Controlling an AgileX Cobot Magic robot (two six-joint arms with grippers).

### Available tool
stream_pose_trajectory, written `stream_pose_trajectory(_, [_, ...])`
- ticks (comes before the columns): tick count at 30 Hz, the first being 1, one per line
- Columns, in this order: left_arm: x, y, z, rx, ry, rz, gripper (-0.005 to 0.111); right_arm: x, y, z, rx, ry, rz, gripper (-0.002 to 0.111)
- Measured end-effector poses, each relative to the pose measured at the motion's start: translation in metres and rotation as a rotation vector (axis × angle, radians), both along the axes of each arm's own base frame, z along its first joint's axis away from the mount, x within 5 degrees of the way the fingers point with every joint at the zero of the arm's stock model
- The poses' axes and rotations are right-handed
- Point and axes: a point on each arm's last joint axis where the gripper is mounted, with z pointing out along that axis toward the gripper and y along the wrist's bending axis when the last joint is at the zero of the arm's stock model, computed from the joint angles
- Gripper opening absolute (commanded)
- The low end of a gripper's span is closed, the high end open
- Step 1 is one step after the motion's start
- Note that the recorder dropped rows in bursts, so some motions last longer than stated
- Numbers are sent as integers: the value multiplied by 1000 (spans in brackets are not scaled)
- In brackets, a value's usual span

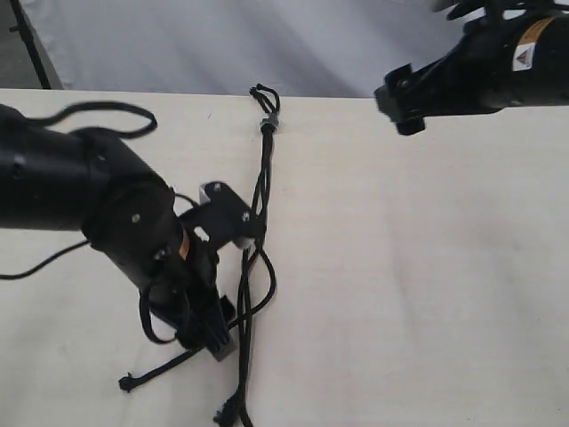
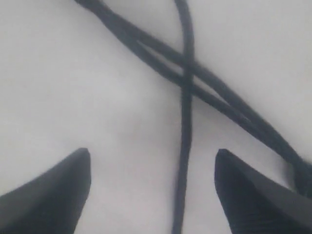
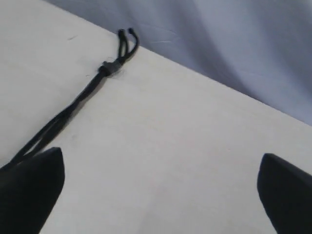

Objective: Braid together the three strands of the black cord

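Observation:
Two strands lie close together [image 1: 244, 356] below the crossing, so I need to move my left gripper back and spread the black cord's near frayed end clear [image 1: 228, 412] with my right gripper.
The black cord [image 1: 263, 169] lies on the pale table, its knotted loop [image 1: 264, 94] and grey band [image 1: 270, 122] at the far edge. The three strands [image 1: 253, 267] run toward the near edge, crossing and looping beside my left gripper [image 1: 227, 276]. One frayed end [image 1: 127, 383] lies at the front left, others [image 1: 229, 414] at the bottom edge. In the left wrist view my left gripper [image 2: 152, 152] is open, with one strand [image 2: 184, 165] lying loose between the fingers [image 2: 58, 195] and two strands [image 2: 219, 97] crossing it. My right gripper [image 1: 404, 102] hangs open and empty; its wrist view shows the loop [image 3: 126, 41].
The table [image 1: 427, 285] is a pale wooden board with a grey-white cloth backdrop [image 1: 222, 44] behind its far edge. Smooth black arm cables [image 1: 107, 111] loop over and beside the left arm. A dark stand leg [image 1: 31, 44] is at the far left.

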Motion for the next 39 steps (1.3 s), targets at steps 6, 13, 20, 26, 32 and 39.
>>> stream_pose_trajectory(6, [31,49,105,-86,-336,203,38,-26,55,-8,-51,94,190,101])
stream_pose_trajectory(13, [29,144,143,-133,-526,537,1,-82,151,-62,-117,403,542,86])
stream_pose_trajectory(20, [32,151,139,-156,-570,548,1,-94,209,-121,-221,584,682,22])
stream_pose_trajectory(26, [32,151,139,-156,-570,548,1,-75,198,-139,-239,630,613,-1])
stream_pose_trajectory(32, [32,151,139,-156,-570,548,1,-54,183,-151,-223,664,522,-1])
stream_pose_trajectory(39, [32,150,139,-160,-568,552,1,-51,188,-162,-200,659,512,-1])
